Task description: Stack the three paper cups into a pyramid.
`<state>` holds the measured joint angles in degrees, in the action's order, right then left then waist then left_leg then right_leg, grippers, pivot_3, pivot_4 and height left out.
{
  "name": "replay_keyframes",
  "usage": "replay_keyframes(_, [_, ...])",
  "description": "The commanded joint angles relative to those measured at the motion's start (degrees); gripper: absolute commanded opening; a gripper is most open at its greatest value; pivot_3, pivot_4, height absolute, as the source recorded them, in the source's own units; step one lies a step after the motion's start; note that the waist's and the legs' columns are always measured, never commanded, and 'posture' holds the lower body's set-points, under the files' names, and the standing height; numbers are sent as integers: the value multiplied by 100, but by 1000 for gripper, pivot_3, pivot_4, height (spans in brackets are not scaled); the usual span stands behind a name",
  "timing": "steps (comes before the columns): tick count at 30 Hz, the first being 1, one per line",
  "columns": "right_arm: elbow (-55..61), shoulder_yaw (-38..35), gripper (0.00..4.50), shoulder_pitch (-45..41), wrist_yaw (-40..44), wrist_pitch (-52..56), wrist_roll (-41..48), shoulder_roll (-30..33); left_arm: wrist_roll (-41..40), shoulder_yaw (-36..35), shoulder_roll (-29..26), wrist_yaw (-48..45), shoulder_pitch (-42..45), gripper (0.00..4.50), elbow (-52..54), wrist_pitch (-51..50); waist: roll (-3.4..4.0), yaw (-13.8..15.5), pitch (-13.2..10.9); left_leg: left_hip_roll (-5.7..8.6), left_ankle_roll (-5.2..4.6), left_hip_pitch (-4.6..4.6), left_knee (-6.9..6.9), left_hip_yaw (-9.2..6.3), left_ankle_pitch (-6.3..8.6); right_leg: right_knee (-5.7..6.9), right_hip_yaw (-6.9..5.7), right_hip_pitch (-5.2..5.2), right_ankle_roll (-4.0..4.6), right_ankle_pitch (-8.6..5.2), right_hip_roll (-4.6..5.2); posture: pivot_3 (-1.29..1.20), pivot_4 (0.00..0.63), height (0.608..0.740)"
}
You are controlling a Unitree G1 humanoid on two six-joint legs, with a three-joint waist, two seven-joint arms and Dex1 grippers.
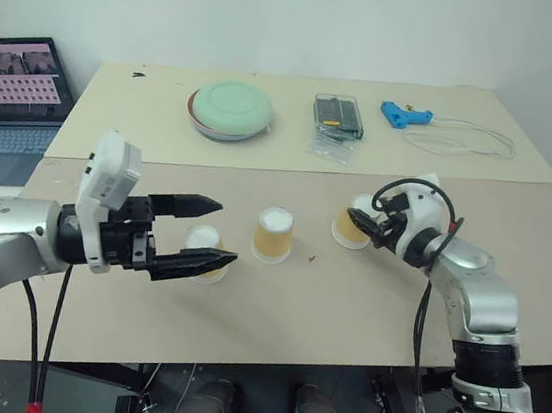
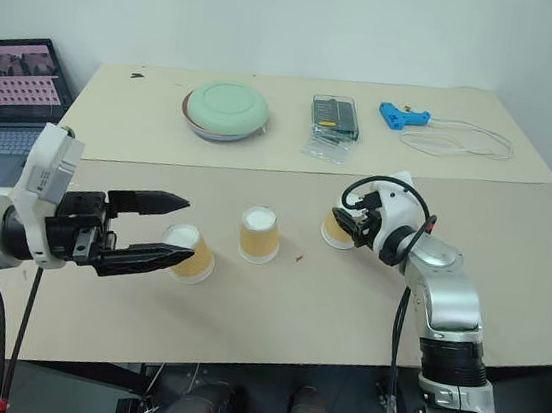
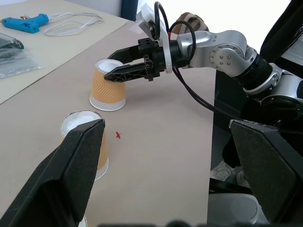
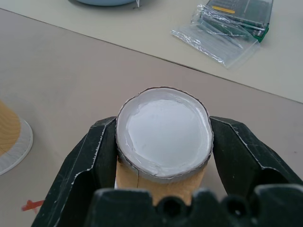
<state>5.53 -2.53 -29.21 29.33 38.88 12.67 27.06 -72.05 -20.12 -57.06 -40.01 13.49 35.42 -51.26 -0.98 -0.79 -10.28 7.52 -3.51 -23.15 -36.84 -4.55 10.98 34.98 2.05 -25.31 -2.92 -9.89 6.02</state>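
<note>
Next, I put the cup in my right gripper down close beside the middle cup first, because it is too far from that cup now.
Three yellow-orange paper cups stand upside down in a row on the brown table. The left cup is partly hidden behind my left gripper's lower finger. The middle cup stands free. My right gripper is shut on the right cup; in the right wrist view its black fingers press both sides of the cup just below its white base. My left gripper is open, pointing right, level with the left cup, with nothing between its fingers.
At the back of the table lie a green bowl, a clear plastic packet, a blue glue gun and a white cable. A laptop stands at the far left. A small red scrap lies near the middle cup.
</note>
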Motion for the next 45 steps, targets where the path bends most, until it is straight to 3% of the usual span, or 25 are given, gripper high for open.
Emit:
replay_keyframes(1, [184,-70,2656,-85,24,-178,91,-30,-22,-159,-110,-4,53,4500,85,48,0,-1,0,0,0,0,0,0,0,0,0,0,0,0,0,0,150,728])
replay_keyframes(7, [352,5,2651,-254,499,-276,319,-2,-4,-119,-115,-4,63,4500,70,52,0,-3,0,0,0,0,0,0,0,0,0,0,0,0,-1,0,150,728])
replay_keyframes(12, [624,268,2651,-305,2097,-507,871,579,2,-46,-101,5,129,4500,63,57,-1,-6,-1,-2,0,0,0,1,0,-2,0,-1,-2,-1,-3,0,150,728])
replay_keyframes(17, [320,983,2651,-325,3235,-1102,649,1017,-29,-18,-96,20,177,4500,59,48,-10,7,0,-5,-1,4,-1,1,2,-5,-3,6,-9,-5,-2,0,150,728])
replay_keyframes(23, [-209,1422,2651,-586,3577,-1642,412,835,-151,-112,-154,67,202,4500,85,-10,-12,-22,0,-11,0,5,-1,6,2,-4,2,3,-6,-3,-4,0,150,728])
replay_keyframes(40, [-2476,1498,2651,-1322,3873,-2968,-189,637,-401,-311,-280,272,0,4500,187,4,-13,3,0,-14,5,23,-1,7,5,-3,3,17,3,3,-11,0,150,728])
replay_keyframes(45, [-2608,1568,2651,-1493,3923,-3090,-242,436,-427,-314,-302,282,-2,4500,179,11,-14,-12,1,-18,8,28,-1,8,6,-1,7,19,6,4,-18,0,150,728])
